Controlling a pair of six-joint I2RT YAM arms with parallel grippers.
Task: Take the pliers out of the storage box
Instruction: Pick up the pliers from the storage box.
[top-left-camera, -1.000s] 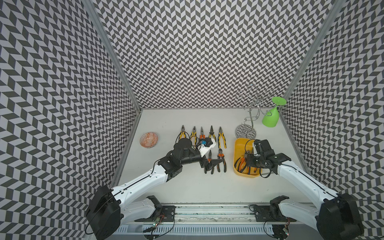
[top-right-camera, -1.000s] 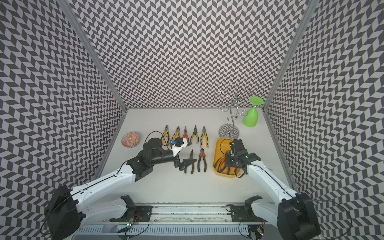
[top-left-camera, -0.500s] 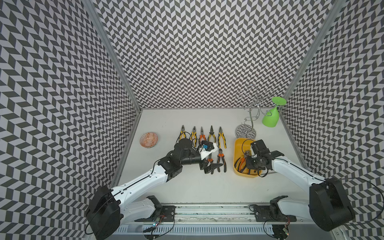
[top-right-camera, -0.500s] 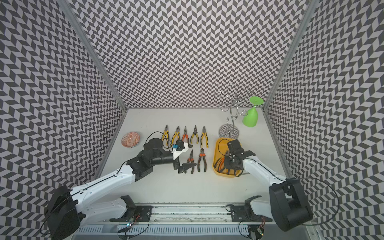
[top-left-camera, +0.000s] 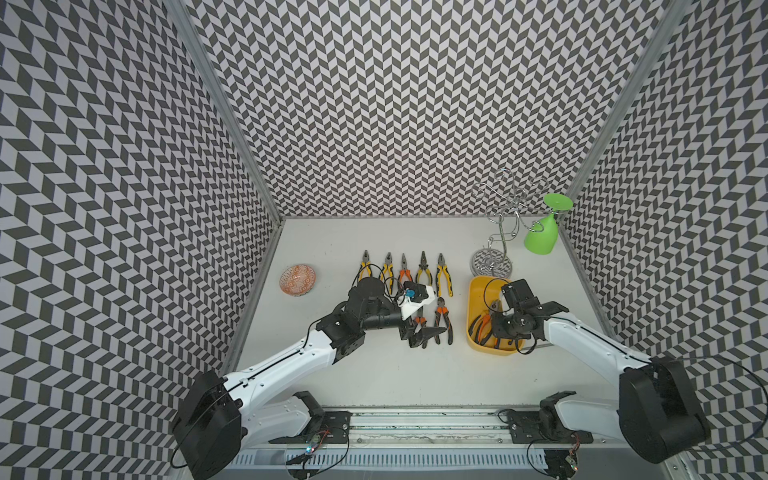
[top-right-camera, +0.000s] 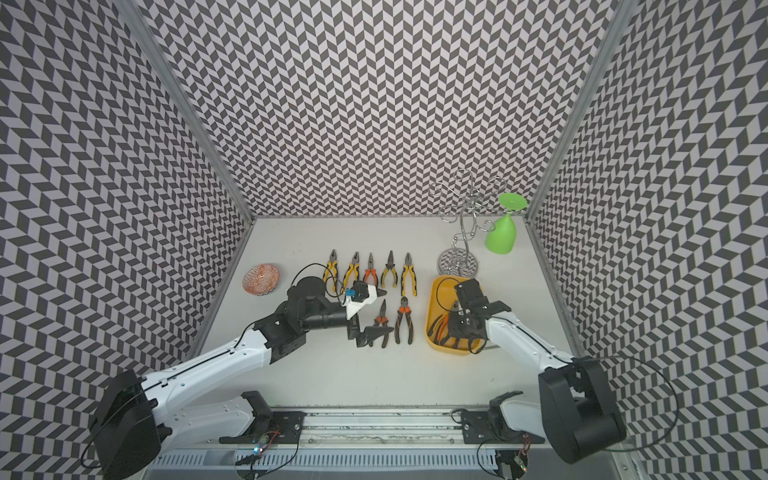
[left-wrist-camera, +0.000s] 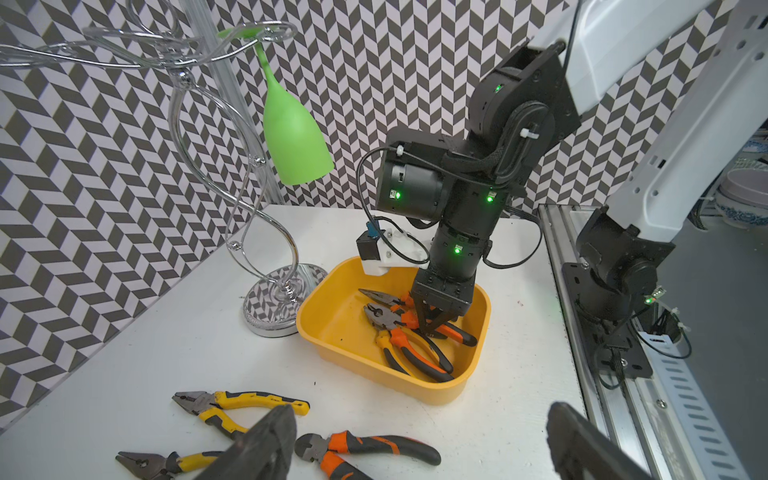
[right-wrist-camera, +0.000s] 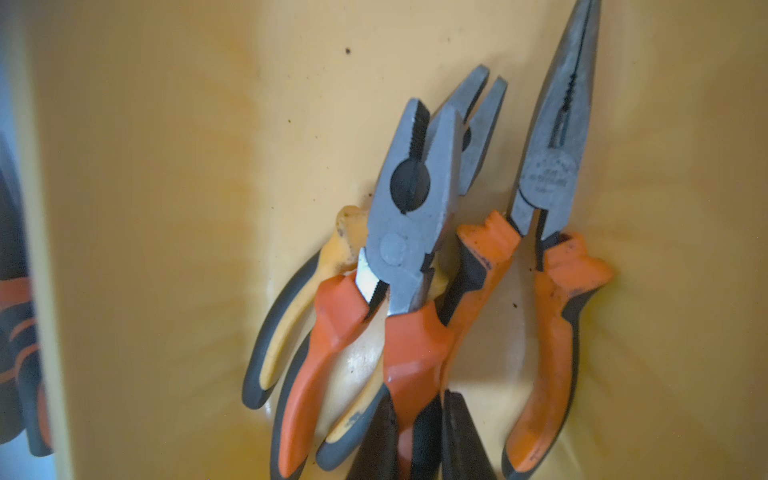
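Note:
I should pick up the combination pliers (right-wrist-camera: 404, 248) and pass them to my left gripper, because the free spot (top-left-camera: 397, 338) beside the near orange pliers is far from my right gripper.
The yellow storage box (top-left-camera: 473, 286) (top-right-camera: 434, 286) sits right of centre in both top views. Three pliers (left-wrist-camera: 399, 332) lie inside it, mostly orange-and-black. My right gripper (top-left-camera: 496, 328) (left-wrist-camera: 428, 326) reaches down into the box. In the right wrist view this gripper (right-wrist-camera: 415, 415) is shut on one orange handle of the combination pliers (right-wrist-camera: 415, 199). Five pliers (top-left-camera: 403, 270) lie in a row on the table, with two orange ones (top-left-camera: 442, 316) nearer. My left gripper (top-left-camera: 428, 332) (left-wrist-camera: 419, 440) hangs open over those two, holding nothing.
A chrome wire stand (top-left-camera: 498, 232) with a hanging green glass (top-left-camera: 542, 237) stands just behind the box. A round orange-patterned bowl (top-left-camera: 297, 280) sits at the left wall. The arms' rail (top-left-camera: 415, 419) runs along the front edge. Patterned walls close three sides.
My right gripper's jaws have closed on the orange handle inside the box, and that arm has shifted slightly. The left arm has barely moved and stays open.

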